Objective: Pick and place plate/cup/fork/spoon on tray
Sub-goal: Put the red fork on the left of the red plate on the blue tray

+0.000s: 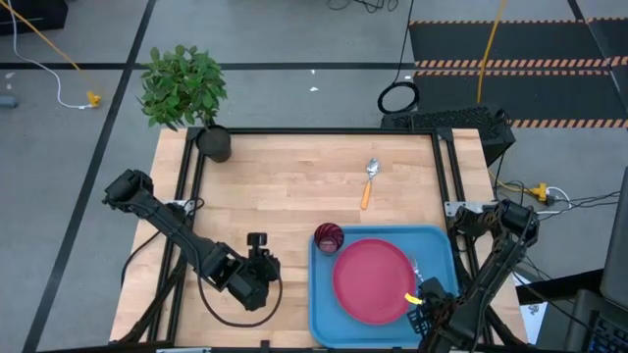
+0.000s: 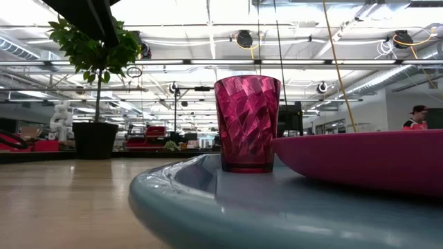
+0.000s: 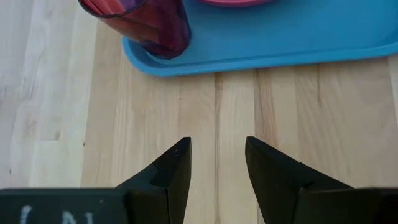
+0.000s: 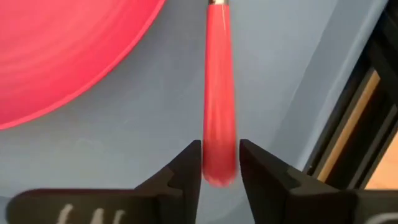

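A gap lies between the fork's handle and the plate's rim, so the robot's right gripper should open, close its fingers and push the fork handle's end toward the plate.
The light-blue tray lies at the table's near right. The pinkish-red plate lies on it, and the dark red cup stands upright in its far left corner, as the low view also shows. My right gripper is over the tray's right side, shut on the pink-handled fork, whose tines point toward the far edge beside the plate. The orange-handled spoon lies on the bare table beyond the tray. My left gripper is open and empty left of the tray, its fingers toward the cup. My right gripper pinches the fork's pink handle near its free end between its two fingers. The fingers lie along the fork, which runs straight away from them over the tray floor beside the plate's rim. Whether the fork rests on the tray, I cannot tell.
A potted plant stands at the table's far left corner. Black frame rails run along the table's left, far and right sides. Bare wood lies between the tray and the far edge, apart from the spoon.
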{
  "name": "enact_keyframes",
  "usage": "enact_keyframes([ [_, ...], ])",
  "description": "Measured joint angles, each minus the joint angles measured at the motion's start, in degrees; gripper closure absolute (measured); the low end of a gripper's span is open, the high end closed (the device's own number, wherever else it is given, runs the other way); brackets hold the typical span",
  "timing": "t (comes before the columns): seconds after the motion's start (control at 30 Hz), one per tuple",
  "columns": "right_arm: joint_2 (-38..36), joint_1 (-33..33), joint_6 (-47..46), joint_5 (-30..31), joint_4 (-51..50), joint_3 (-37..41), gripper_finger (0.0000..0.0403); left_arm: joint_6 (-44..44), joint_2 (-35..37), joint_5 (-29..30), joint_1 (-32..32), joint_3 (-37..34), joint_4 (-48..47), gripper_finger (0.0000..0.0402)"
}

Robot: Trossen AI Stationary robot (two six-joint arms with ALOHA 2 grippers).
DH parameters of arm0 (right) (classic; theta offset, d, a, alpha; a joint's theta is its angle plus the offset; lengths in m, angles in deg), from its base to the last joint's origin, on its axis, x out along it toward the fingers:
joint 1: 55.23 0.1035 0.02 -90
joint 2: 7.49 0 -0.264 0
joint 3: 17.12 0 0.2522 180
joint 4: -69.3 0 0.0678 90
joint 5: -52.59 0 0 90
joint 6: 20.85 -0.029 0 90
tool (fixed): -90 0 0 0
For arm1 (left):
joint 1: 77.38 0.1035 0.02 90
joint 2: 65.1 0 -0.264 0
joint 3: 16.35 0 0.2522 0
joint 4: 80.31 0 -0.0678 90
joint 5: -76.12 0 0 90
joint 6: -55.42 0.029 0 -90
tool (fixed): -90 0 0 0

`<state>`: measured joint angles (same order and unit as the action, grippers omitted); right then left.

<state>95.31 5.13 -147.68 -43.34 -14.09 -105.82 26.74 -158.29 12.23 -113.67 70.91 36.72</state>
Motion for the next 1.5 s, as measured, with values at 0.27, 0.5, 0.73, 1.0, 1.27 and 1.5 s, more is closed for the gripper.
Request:
enact_keyframes([
  [0.27,-0.07,0.0,0.83,2.27,2.58,0.46,0.0258,-0.38,0.0,-0.02,0.0,0.0,0.0,0.025],
  [0.5,0.04,0.0,3.24,4.5,2.78,0.46,0.0266,-0.4,0.0,-0.02,0.0,0.01,0.0,0.025],
  [0.73,0.17,2.91,6.37,4.41,2.26,0.48,0.0338,-0.51,0.0,-0.02,0.0,0.0,0.21,0.025],
  [1.0,0.2,4.95,6.71,4.57,8.1,6.07,0.0398,2.07,0.0,0.0,0.0,0.02,4.62,0.025],
  [1.27,-0.34,4.45,8.83,4.37,13.07,9.71,0.0401,3.14,0.0,0.0,0.37,0.02,6.93,0.025],
  [1.5,-0.94,3.72,5.35,4.08,15.97,9.81,0.0402,3.1,0.0,0.0,0.37,0.02,7.13,0.025],
])
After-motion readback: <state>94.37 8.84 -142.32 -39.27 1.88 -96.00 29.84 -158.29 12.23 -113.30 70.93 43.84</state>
